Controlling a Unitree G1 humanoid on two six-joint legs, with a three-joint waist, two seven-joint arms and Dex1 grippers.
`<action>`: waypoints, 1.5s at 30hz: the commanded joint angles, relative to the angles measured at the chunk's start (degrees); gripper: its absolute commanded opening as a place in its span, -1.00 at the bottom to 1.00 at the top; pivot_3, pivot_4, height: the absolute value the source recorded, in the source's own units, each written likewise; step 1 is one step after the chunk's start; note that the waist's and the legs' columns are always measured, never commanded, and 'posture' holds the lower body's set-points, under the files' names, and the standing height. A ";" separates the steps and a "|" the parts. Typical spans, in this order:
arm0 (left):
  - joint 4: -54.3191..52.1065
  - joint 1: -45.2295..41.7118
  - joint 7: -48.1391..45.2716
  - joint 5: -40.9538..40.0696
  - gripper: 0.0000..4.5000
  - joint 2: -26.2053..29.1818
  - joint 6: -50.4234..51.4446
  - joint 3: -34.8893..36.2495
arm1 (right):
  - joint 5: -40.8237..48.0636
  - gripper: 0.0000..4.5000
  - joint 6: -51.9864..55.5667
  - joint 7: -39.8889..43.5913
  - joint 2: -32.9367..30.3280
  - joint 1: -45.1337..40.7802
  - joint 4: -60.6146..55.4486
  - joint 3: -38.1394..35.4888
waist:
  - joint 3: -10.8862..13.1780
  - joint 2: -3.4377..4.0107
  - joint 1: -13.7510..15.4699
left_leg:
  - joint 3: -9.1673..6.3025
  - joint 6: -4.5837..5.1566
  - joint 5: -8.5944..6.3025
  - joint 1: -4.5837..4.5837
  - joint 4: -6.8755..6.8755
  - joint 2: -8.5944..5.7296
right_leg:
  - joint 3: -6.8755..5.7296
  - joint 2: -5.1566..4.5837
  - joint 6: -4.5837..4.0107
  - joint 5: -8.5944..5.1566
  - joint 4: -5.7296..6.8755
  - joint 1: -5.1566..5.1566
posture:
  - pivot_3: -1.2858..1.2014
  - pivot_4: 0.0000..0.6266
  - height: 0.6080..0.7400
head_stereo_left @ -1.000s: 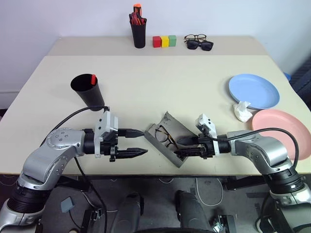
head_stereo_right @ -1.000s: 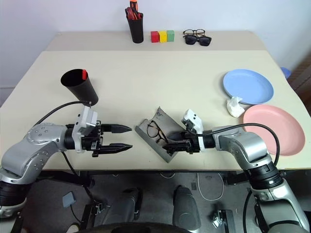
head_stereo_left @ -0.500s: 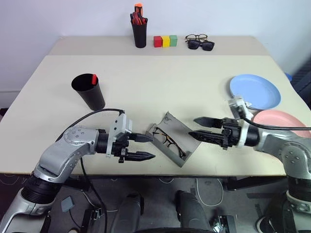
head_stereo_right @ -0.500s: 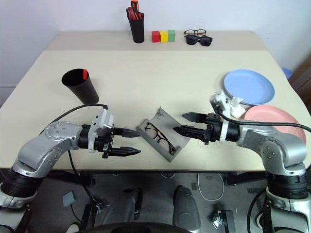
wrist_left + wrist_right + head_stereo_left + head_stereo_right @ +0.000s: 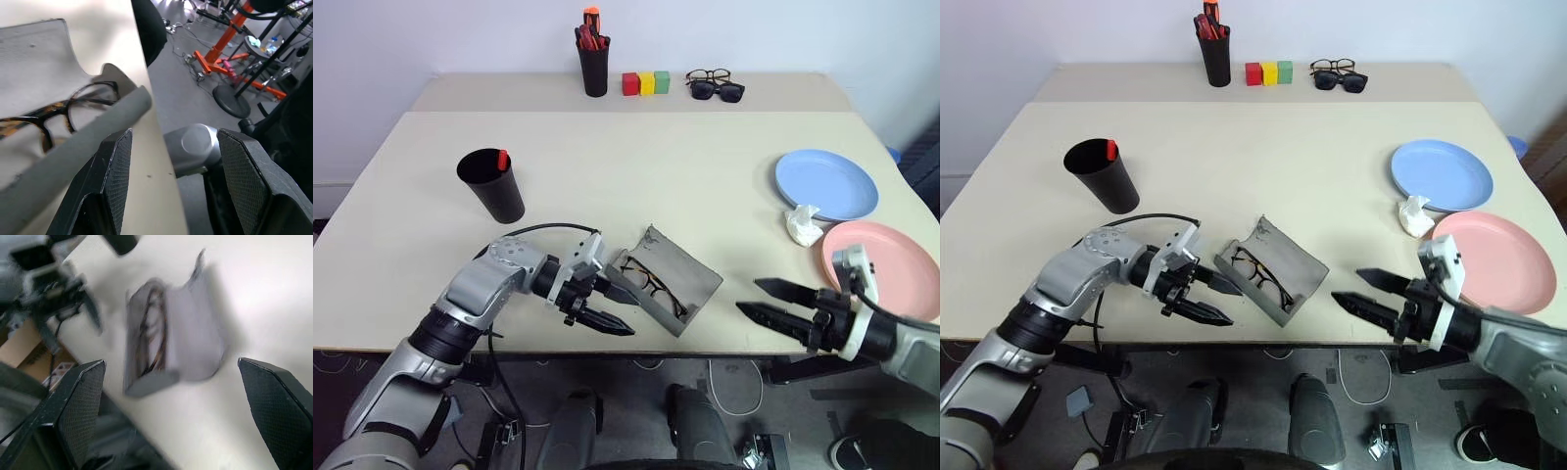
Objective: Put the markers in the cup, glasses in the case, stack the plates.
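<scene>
The open grey case is lying at a slant at the table's front edge (image 5: 679,330), so my grippers should push it straight and inward before my left gripper shuts the lid (image 5: 680,258).
The grey case (image 5: 677,277) lies open near the table's front edge, and the glasses (image 5: 650,284) rest inside it. My left gripper (image 5: 623,311) is open at the case's left end, one finger by the case wall (image 5: 98,128), the other out past the table edge. My right gripper (image 5: 747,296) is open and empty, off to the right of the case at the front edge. The black cup (image 5: 494,186) stands at the left with a red-capped marker (image 5: 502,157) in it. The light blue plate (image 5: 826,184) and the pink plate (image 5: 883,266) lie side by side at the right.
A crumpled tissue (image 5: 801,223) lies between the two plates. Along the back edge stand a black holder of red and orange pens (image 5: 593,59), three coloured blocks (image 5: 645,82), black sunglasses (image 5: 719,92) and another pair of spectacles (image 5: 707,75).
My right gripper has drawn back from the case to the right and toward the front edge, opening wider. My left gripper has moved right, up to the case's left end.
</scene>
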 commanded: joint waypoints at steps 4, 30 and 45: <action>2.81 -2.39 -3.69 2.79 0.26 -1.82 -3.02 -1.46 | -3.00 0.95 -5.76 -0.48 2.67 3.22 -1.76 6.18 | 0.00 0.00 -0.13 | 0.05 0.00 0.00 0.01 0.05 0.00 | 0.02 -0.02 0.02 -0.01 -0.02 0.02 | 0.03 -0.52 0.98; 2.43 -2.38 4.98 1.72 0.01 -2.46 -1.04 9.55 | -8.01 0.98 -9.65 8.66 2.09 -1.80 4.38 31.22 | -0.01 -0.01 -0.09 | -0.06 0.00 0.00 -0.09 0.06 -0.01 | -0.04 -0.01 0.04 0.00 0.02 -0.07 | 0.03 -0.52 0.98; -1.28 0.13 7.60 0.92 0.01 -1.49 1.04 11.44 | -7.84 0.98 -10.67 4.88 10.73 -8.80 13.01 31.49 | -0.02 -0.02 -0.34 | -0.07 -0.01 0.00 -0.03 0.06 0.00 | -0.04 0.01 0.03 0.02 0.08 -0.07 | 0.03 -0.52 0.98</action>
